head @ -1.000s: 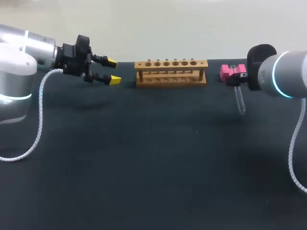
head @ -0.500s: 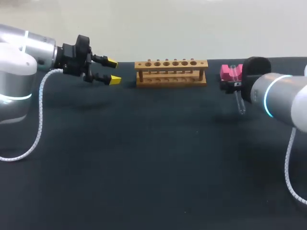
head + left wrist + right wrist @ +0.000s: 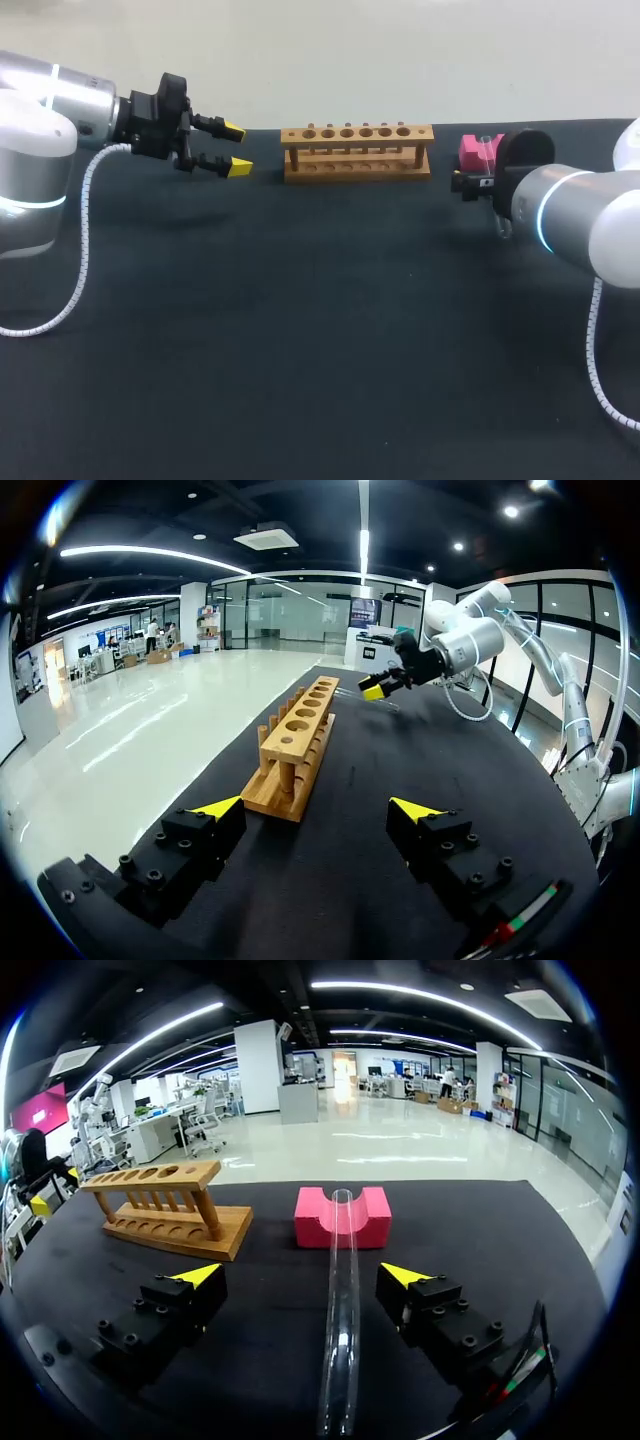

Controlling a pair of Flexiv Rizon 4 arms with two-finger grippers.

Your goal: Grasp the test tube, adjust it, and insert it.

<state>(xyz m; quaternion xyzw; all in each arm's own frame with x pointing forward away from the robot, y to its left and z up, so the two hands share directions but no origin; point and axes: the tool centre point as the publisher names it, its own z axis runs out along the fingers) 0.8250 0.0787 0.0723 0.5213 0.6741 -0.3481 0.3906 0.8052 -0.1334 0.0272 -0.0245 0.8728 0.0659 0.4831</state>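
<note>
The test tube's open rim point(image 3: 342, 1196) is resting on the pink block, so the test tube will go into the rack closed end first once the robot turns it upright.
A clear glass test tube point(image 3: 342, 1300) rests with its far end in the groove of a pink block point(image 3: 343, 1218) and slopes down to the black table. My right gripper point(image 3: 300, 1274) is open, one finger on each side of the tube and neither touching it. In the head view my right arm point(image 3: 560, 210) covers most of the tube point(image 3: 488, 148), beside the pink block point(image 3: 470, 150). The wooden rack point(image 3: 357, 150) with its row of holes stands at the back middle. My left gripper point(image 3: 232, 148) hangs open and empty to the left of the rack point(image 3: 295, 748).
Dark mat covers the table point(image 3: 300, 330), with wide bare room in front of the rack. In the left wrist view my left gripper point(image 3: 316, 808) points along the rack toward my right arm's gripper point(image 3: 378, 688). The table's back edge runs just behind the rack and pink block.
My right arm has come down and swung in toward the tube, now hiding most of it in the head view. The left arm has stayed still.
</note>
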